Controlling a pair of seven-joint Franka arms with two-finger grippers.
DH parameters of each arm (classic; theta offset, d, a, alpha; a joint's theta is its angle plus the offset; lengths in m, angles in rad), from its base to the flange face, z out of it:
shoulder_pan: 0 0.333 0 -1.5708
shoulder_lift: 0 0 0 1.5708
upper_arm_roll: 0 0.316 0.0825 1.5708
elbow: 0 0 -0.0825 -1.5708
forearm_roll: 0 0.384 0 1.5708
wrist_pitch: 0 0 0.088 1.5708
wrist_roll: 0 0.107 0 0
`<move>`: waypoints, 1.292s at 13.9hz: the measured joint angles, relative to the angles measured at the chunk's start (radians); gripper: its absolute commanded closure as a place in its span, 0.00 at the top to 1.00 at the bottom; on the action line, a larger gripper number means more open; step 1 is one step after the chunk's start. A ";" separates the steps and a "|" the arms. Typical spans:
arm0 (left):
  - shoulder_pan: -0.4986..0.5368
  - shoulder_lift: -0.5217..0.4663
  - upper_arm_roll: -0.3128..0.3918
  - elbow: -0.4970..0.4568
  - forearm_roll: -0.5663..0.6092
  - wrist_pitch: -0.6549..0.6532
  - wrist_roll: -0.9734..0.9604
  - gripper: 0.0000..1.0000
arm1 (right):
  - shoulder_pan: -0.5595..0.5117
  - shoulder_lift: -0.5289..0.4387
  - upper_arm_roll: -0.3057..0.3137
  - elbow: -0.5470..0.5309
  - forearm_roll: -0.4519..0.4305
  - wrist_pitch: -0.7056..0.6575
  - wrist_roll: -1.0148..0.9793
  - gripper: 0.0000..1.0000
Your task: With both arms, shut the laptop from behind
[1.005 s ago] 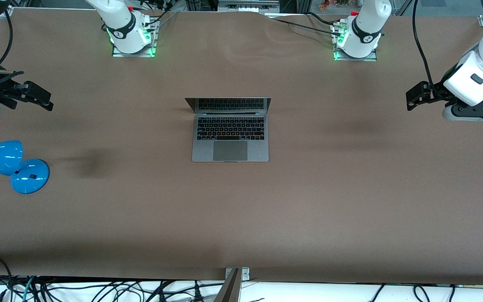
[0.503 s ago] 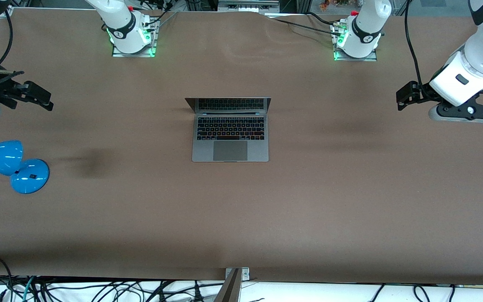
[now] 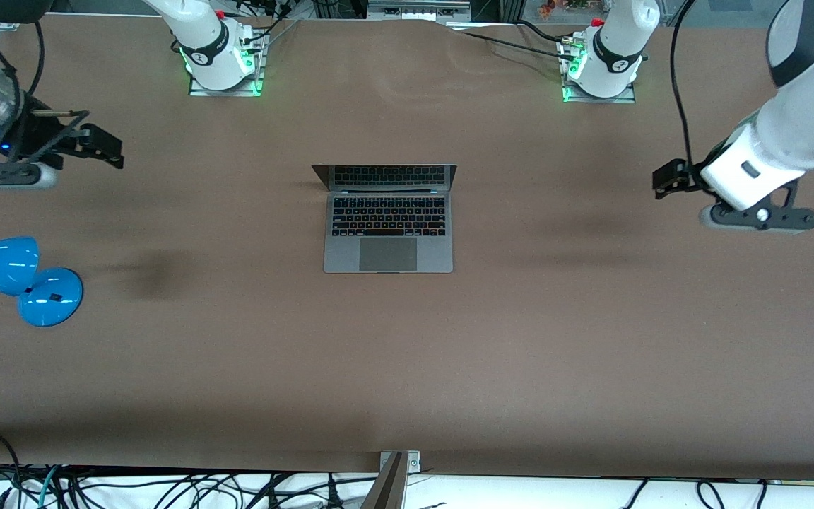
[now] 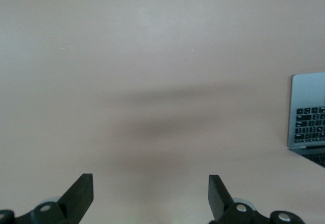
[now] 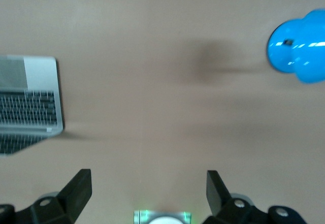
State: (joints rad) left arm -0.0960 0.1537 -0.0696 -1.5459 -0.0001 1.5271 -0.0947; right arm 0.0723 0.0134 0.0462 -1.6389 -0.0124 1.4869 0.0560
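The screen (image 3: 388,175) should fold flat onto the keyboard when I push it, while the base stays still, since a hinge (image 3: 388,192) connects them along the base's back.
The space-grey laptop (image 3: 388,219) stands open in the middle of the brown table (image 3: 407,353), its screen raised at the side toward the robots' bases. It also shows in the left wrist view (image 4: 309,117) and in the right wrist view (image 5: 28,102). My left gripper (image 3: 667,178) is open and empty in the air over the table toward the left arm's end, well away from the laptop. My right gripper (image 3: 99,147) is open and empty over the table toward the right arm's end, also well away from the laptop.
A blue desk lamp (image 3: 22,277) stands toward the right arm's end of the table, nearer the front camera than the right gripper; it also shows in the right wrist view (image 5: 299,46). The two green-lit bases (image 3: 223,67) (image 3: 601,71) stand at the table's edge.
The left gripper has moved inward toward the laptop and lower in the front view. The right gripper has moved inward. The laptop has not moved.
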 measured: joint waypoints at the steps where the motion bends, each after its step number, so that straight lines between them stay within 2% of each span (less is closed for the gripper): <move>1: -0.001 0.008 -0.017 0.000 -0.021 -0.002 -0.014 1.00 | 0.015 0.007 0.002 -0.001 0.000 -0.026 0.000 1.00; 3: -0.002 0.010 -0.079 0.001 -0.047 -0.014 -0.133 1.00 | 0.044 0.024 0.003 -0.003 0.006 -0.071 0.000 1.00; 5: -0.007 0.015 -0.172 0.001 -0.057 -0.016 -0.299 1.00 | 0.068 0.037 0.007 -0.005 0.035 -0.104 0.000 1.00; 7: -0.018 0.036 -0.235 0.000 -0.108 -0.016 -0.426 1.00 | 0.085 0.042 0.032 -0.014 0.047 -0.116 0.001 1.00; 11: -0.043 0.110 -0.259 -0.003 -0.222 -0.021 -0.558 1.00 | 0.095 0.042 0.146 -0.075 0.078 -0.109 0.122 1.00; 16: -0.064 0.150 -0.262 -0.005 -0.256 -0.032 -0.655 1.00 | 0.103 0.039 0.329 -0.183 0.099 0.036 0.439 1.00; 17: -0.064 0.141 -0.263 -0.013 -0.256 -0.045 -0.666 1.00 | 0.104 0.039 0.360 -0.207 0.100 0.065 0.491 0.95; 18: -0.065 0.124 -0.266 -0.038 -0.256 -0.053 -0.670 1.00 | 0.104 0.038 0.390 -0.232 0.101 0.093 0.534 0.79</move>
State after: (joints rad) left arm -0.1614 0.2782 -0.3352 -1.5834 -0.2563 1.4746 -0.7649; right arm 0.1765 0.0517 0.4364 -1.8710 0.0882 1.5802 0.5905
